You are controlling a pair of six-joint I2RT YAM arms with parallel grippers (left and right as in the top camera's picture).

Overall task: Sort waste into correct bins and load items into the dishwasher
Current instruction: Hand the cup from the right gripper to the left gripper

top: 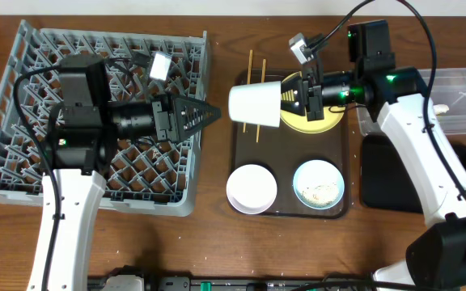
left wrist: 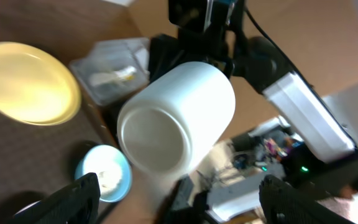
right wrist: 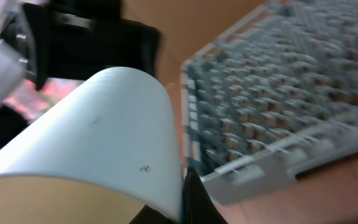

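The grey dish rack [top: 146, 184] lies beyond my left arm from my right gripper, so my left gripper should take the white cup [top: 235, 106] by its base and load it.
My right gripper [top: 288, 97] is shut on the white cup [top: 255, 104] and holds it on its side above the brown serving tray, base toward the left arm. My left gripper [top: 213, 115] is open and empty, just left of the cup at the right edge of the grey dish rack [top: 23, 65]. In the left wrist view the cup [left wrist: 176, 121] fills the space ahead of the open fingers [left wrist: 179, 190]. In the right wrist view the cup [right wrist: 98, 130] hides most of my fingers [right wrist: 194, 199]. The yellow plate [top: 324, 124] lies under the right gripper. Two chopsticks [top: 250, 65] lie behind the cup.
The brown serving tray [top: 285, 174] holds a white bowl [top: 252, 187] and a light blue bowl [top: 319, 184] with whitish scraps. The clear tub [top: 459, 101], with a white piece inside, and the black tray [top: 387, 174] sit at the right. The green wrapper is out of view.
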